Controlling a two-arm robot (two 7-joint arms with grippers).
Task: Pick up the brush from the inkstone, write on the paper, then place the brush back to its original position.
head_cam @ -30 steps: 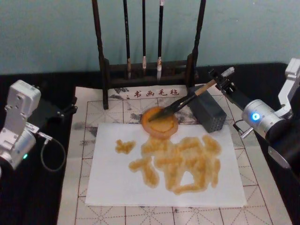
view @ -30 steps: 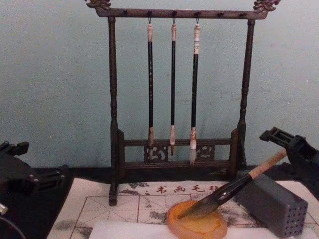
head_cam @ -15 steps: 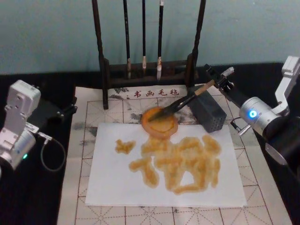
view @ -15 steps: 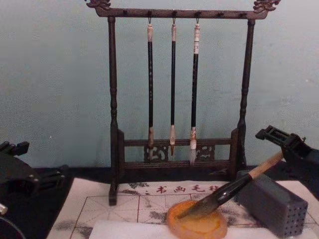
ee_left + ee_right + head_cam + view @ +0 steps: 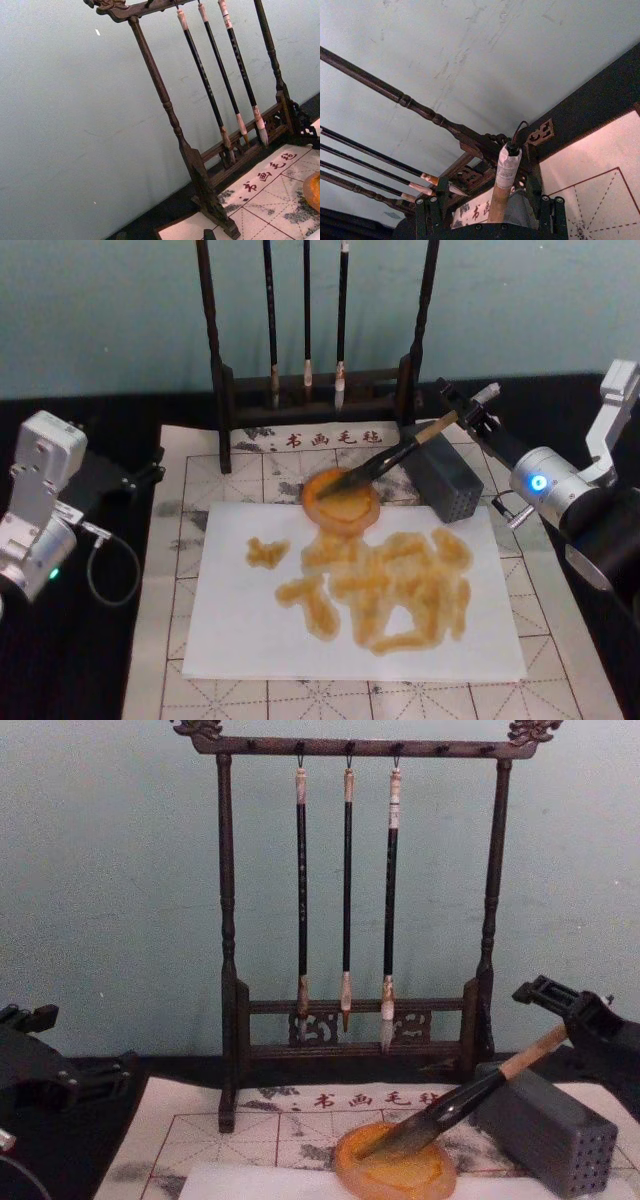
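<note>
I expect the bristles [image 5: 408,1132] to come up amber and pointed when I lift the brush, because the brush's tip rests in the inkstone's amber pool [image 5: 410,1169].
The brush [image 5: 395,455] lies slanted, its dark tip in the orange inkstone [image 5: 340,526] and its tan handle leaning on a grey block [image 5: 447,483]. From the chest, the brush [image 5: 460,1100] rises to the right out of the inkstone [image 5: 395,1184]. My right gripper [image 5: 470,405] is open around the handle's upper end, a finger on each side. In the right wrist view the white-capped brush [image 5: 502,175] stands between the spread fingers [image 5: 547,207], not touching them. The white paper [image 5: 240,630] in front of the inkstone bears amber strokes. My left gripper [image 5: 120,480] is parked at the left.
A dark wooden rack [image 5: 350,1020] with three thin hanging brushes stands behind the inkstone. The grey block [image 5: 550,1130] with small holes sits right of the dish. A gridded felt mat [image 5: 190,490] lies under the paper. A cable loops beside the left arm.
My right gripper has edged slightly left along the handle's end. The brush, inkstone and left arm have stayed put.
</note>
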